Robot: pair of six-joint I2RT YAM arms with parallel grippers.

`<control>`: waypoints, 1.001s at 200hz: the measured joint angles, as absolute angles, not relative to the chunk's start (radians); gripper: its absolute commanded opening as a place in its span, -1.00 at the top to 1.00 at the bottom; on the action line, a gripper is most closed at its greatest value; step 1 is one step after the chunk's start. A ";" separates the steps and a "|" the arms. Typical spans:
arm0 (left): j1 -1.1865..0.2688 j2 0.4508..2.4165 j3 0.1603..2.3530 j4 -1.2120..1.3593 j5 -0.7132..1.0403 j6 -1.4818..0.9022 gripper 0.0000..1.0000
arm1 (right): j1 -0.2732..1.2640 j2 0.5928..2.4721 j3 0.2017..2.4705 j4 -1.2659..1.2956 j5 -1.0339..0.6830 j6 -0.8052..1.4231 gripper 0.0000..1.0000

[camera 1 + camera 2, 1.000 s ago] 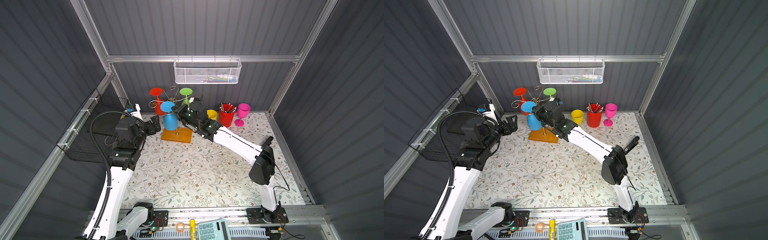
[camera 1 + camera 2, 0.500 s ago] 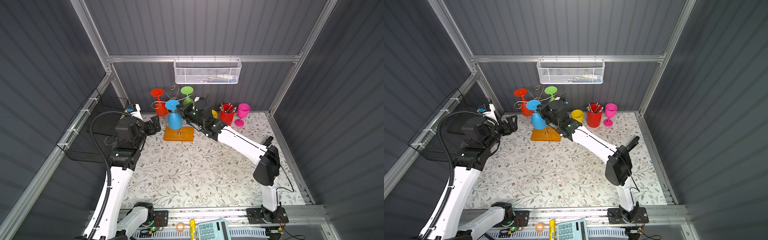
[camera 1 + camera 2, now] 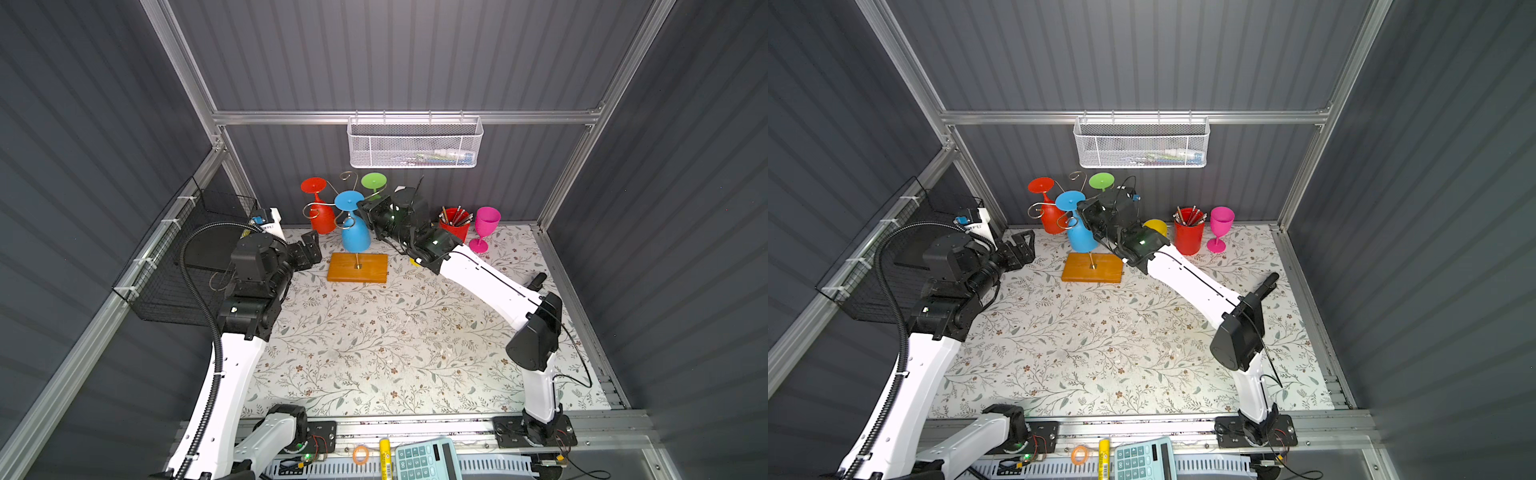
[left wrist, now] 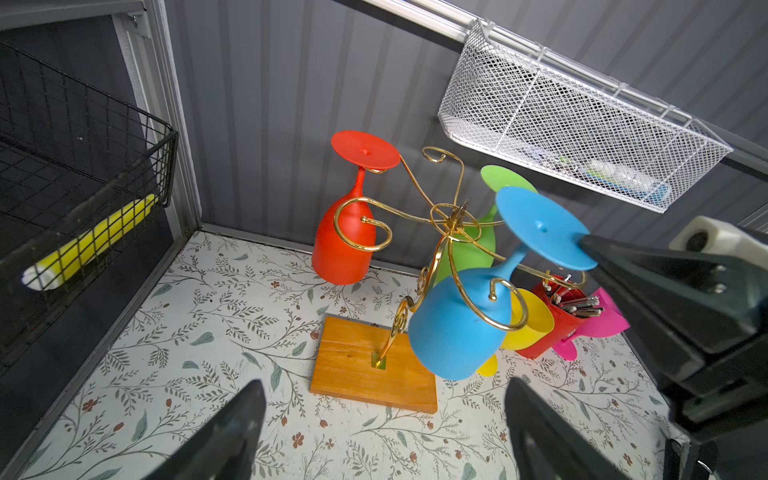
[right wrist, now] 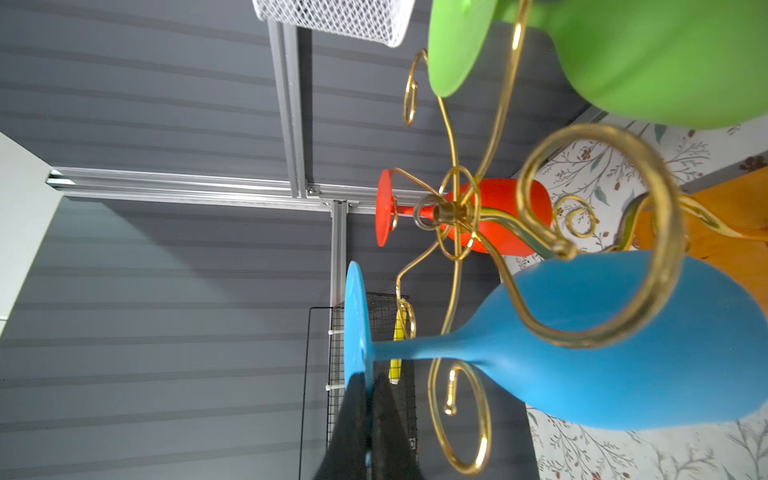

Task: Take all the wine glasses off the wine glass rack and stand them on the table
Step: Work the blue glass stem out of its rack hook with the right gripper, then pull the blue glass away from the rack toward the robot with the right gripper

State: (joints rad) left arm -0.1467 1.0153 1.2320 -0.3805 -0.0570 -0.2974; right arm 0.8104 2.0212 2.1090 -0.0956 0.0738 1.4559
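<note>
The blue wine glass is hanging upside down among the gold scroll arms, so next my right gripper pulls it clear toward the front (image 3: pixel 382 300) and then turns it bowl up.
The blue wine glass (image 3: pixel 356 239) (image 3: pixel 1080 239) hangs upside down and tilted among the gold scroll arms of the wine glass rack (image 3: pixel 370 272) (image 4: pixel 357 365). My right gripper (image 3: pixel 360 203) (image 5: pixel 365 378) is shut on the rim of its round foot. In the right wrist view the blue wine glass (image 5: pixel 602 353) has its stem beside an empty scroll (image 5: pixel 457 415); whether it still touches the wire I cannot tell. My left gripper (image 3: pixel 311 247) (image 4: pixel 384 390) is open, high and left of the rack's wooden base, holding nothing.
A red glass (image 3: pixel 320 208) and a green glass (image 3: pixel 374 181) hang on the rack. A yellow cup (image 3: pixel 1155 226), a red pen cup (image 3: pixel 455 222) and an upright pink glass (image 3: pixel 484 226) stand at the back. A white mesh basket (image 3: pixel 415 145) hangs above; a black wire basket (image 3: pixel 187 257) is left.
My right gripper has carried the blue glass's foot up and to the right, and the bowl followed. The rack's base shifted a little to the right and settled. The left arm stayed still.
</note>
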 measured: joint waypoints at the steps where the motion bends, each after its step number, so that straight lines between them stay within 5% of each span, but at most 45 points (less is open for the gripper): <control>1: -0.147 1.015 1.232 -0.381 -0.057 -0.297 -0.80 | 0.810 2.021 2.111 -0.097 0.075 1.456 1.00; 86: -0.147 1.015 1.232 -0.381 -0.057 -0.297 -0.80 | 0.805 2.017 2.100 -0.126 0.109 1.463 1.00; 200: -0.147 1.029 1.232 -0.381 -0.055 -0.296 -0.79 | 0.805 1.720 1.620 0.016 0.128 1.436 1.00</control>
State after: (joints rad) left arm -0.1467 1.0286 1.2320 -0.3805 -0.0547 -0.2962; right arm 0.8047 1.7203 1.6196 0.0162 0.1280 1.4361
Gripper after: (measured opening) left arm 0.899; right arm 0.051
